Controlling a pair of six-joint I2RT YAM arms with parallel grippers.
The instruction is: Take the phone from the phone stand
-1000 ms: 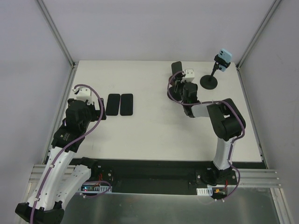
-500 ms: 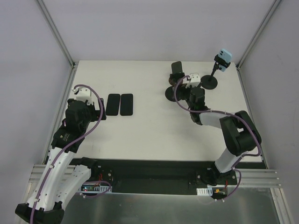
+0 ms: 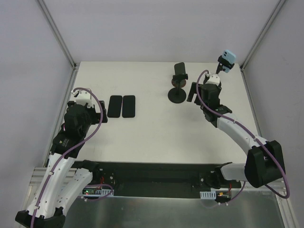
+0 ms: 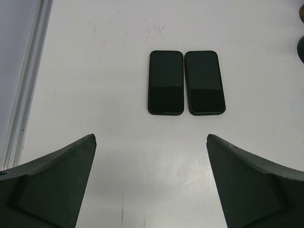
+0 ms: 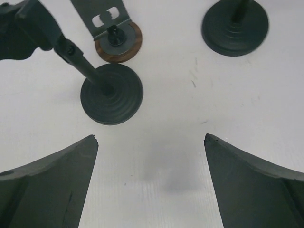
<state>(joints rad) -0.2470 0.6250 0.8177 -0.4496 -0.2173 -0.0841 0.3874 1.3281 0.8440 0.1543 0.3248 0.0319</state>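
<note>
The light blue phone's stand [image 5: 234, 35] sits clear of the middle stand, so I should continue to move my open right gripper toward its stem [image 3: 219, 69] and close there.
No phone [image 3: 179, 70] sits on the middle phone stand, whose round black base [image 3: 177, 95] [image 5: 111, 93] has a stem slanting up to a dark holder [image 5: 21, 23]. A light blue phone [image 3: 228, 58] is on a second stand at the back right; its black base [image 5: 235, 21] shows only in the right wrist view. My right gripper [image 3: 202, 95] [image 5: 151, 137] hangs open over bare table between the two bases, holding nothing. My left gripper [image 3: 101, 112] [image 4: 151, 137] is open at the left, just short of two black phones [image 4: 166, 82] [image 4: 204, 82] lying flat.
A low stand with a brown round base [image 5: 118, 42] and an empty grey bracket [image 5: 102, 16] stands just behind the middle stand's base. The table's left rail [image 4: 26, 80] runs beside my left gripper. Frame posts rise at both back corners.
My right gripper has opened, left the middle stand and swung right, now covering the right stand's base in the top view. The left arm has barely moved.
</note>
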